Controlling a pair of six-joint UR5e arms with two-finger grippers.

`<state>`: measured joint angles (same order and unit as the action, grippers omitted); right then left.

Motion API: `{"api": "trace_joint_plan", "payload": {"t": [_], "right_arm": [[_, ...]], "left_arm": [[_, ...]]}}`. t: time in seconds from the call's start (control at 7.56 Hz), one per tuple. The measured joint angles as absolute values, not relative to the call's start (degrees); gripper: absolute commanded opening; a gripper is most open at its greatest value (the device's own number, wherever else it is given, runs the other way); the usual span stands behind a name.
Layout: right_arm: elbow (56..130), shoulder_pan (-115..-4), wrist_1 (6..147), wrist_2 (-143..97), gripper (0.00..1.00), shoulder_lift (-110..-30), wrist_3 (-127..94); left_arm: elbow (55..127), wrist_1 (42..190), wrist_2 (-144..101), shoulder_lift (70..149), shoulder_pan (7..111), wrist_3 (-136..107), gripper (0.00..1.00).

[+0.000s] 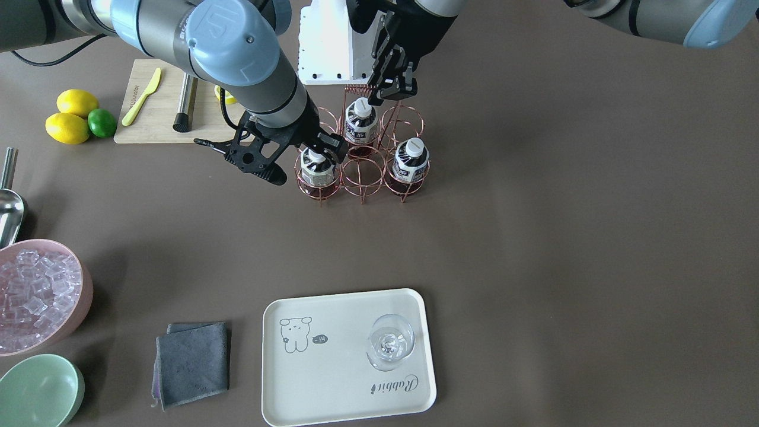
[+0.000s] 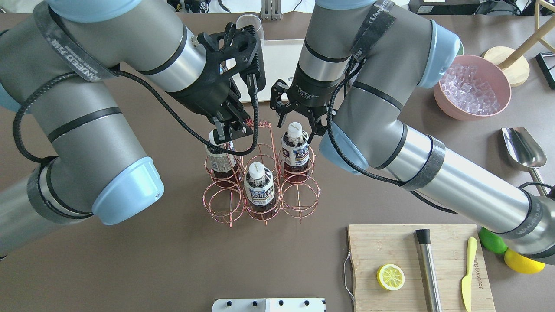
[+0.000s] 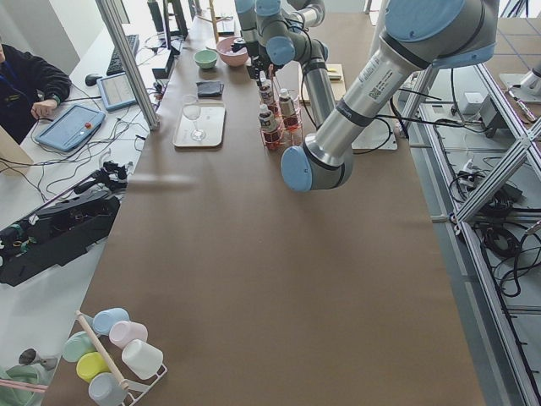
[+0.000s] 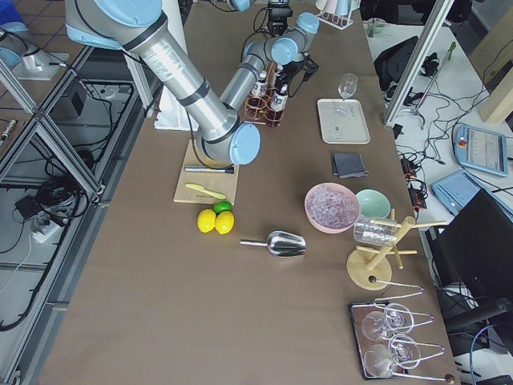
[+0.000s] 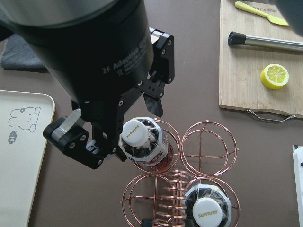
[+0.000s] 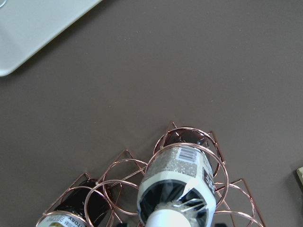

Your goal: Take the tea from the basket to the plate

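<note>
The bottle (image 1: 317,171) should slide out and leave the basket standing when the robot lifts it by its white cap, because the copper ring (image 6: 224,171) fits loosely around the bottle.
Three tea bottles stand in the copper wire basket (image 1: 362,161): one (image 1: 317,169) on my right, one (image 1: 360,121) in the middle, one (image 1: 410,161) on my left. My right gripper (image 1: 320,153) is open, its fingers on either side of the right bottle's white cap (image 5: 135,135); it also shows in the overhead view (image 2: 297,123). My left gripper (image 1: 391,92) is at the end of the basket's coiled handle (image 1: 357,89) and looks shut on it. The cream plate (image 1: 332,379) lies across the table from the basket, with a clear stemmed glass (image 1: 389,341) on it.
A cutting board (image 1: 154,112) with a knife, a muddler and a lemon slice lies on my right. Beyond it are lemons and a lime (image 1: 74,115), a metal scoop (image 1: 9,213), a pink ice bowl (image 1: 35,296), a green bowl (image 1: 38,391) and a grey cloth (image 1: 193,362).
</note>
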<state>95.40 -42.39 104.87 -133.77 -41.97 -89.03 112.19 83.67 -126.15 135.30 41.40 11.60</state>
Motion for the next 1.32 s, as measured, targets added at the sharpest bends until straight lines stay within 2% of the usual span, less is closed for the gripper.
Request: {"api": "trace_joint_plan", "payload": {"t": [0.13, 0.26, 0.93, 1.32], "right_arm": [[95.48, -42.15, 104.82, -133.73, 0.09, -41.98, -89.03], [95.61, -41.97, 104.78, -133.74, 0.0, -42.0, -89.02], [96.56, -43.83, 105.48, -135.09, 0.0, -42.1, -88.43], [104.71, -46.82, 116.08, -137.04, 0.0, -40.73, -88.35]], "left_arm": [[112.18, 83.67, -126.15, 135.28, 41.4, 11.6, 0.0], [112.12, 83.68, -126.18, 135.27, 41.4, 11.6, 0.0], [111.91, 84.1, -126.26, 135.26, 41.4, 11.64, 0.0], [111.89, 84.21, -126.3, 135.16, 41.4, 11.69, 0.0]]}}
